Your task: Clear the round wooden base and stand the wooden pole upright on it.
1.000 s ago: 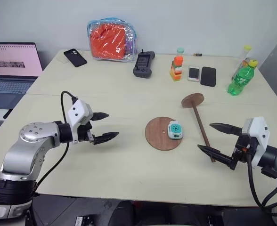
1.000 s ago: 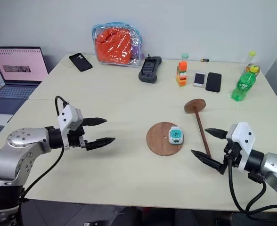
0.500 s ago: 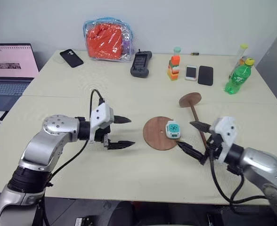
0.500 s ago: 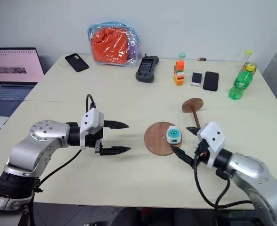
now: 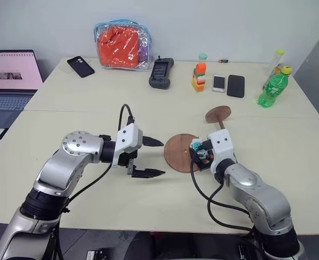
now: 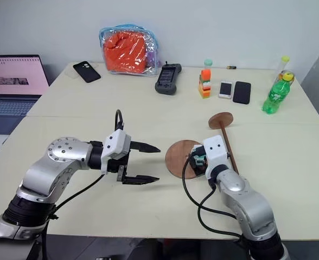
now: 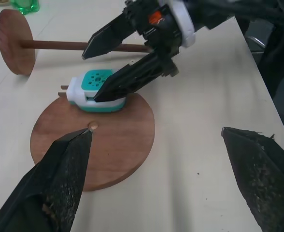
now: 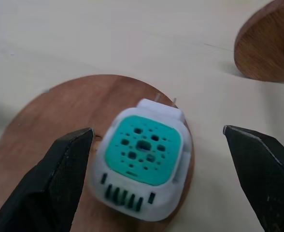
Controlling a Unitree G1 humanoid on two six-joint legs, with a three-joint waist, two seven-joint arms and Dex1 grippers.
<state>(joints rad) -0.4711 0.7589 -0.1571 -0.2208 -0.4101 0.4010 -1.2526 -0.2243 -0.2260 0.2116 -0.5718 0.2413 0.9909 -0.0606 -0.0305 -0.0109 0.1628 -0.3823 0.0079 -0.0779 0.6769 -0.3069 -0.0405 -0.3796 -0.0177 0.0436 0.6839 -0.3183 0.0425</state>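
Note:
My gripper will lift the white and teal plug-in device (image 8: 142, 159), and it will come free right away because the plug-in device's prongs (image 8: 165, 99) point sideways over the round wooden base.
The round wooden base (image 5: 177, 153) lies flat mid-table, its small centre hole (image 7: 92, 126) bare. A white and teal plug-in device (image 8: 142, 162) rests on its right part. My right gripper (image 8: 157, 129) is open, one finger on each side of the device and clear of it; from the head it sits at the base's right edge (image 5: 199, 155). The wooden pole (image 7: 60, 45) lies on the table just to the right of the base, its end disc (image 5: 218, 114) pointing away. My left gripper (image 5: 160, 158) is open, hovering just left of the base.
Along the far edge stand an orange bag (image 5: 121, 46), a black phone (image 5: 81, 66), a black handset (image 5: 160, 72), a stacked toy bottle (image 5: 199, 76), two phones (image 5: 228, 84) and a green bottle (image 5: 272, 86). A laptop (image 5: 10, 73) sits far left.
My right gripper swung in from the table's right front to straddle the device on the base. My left gripper moved right, toward the base's left edge. Both stayed open.

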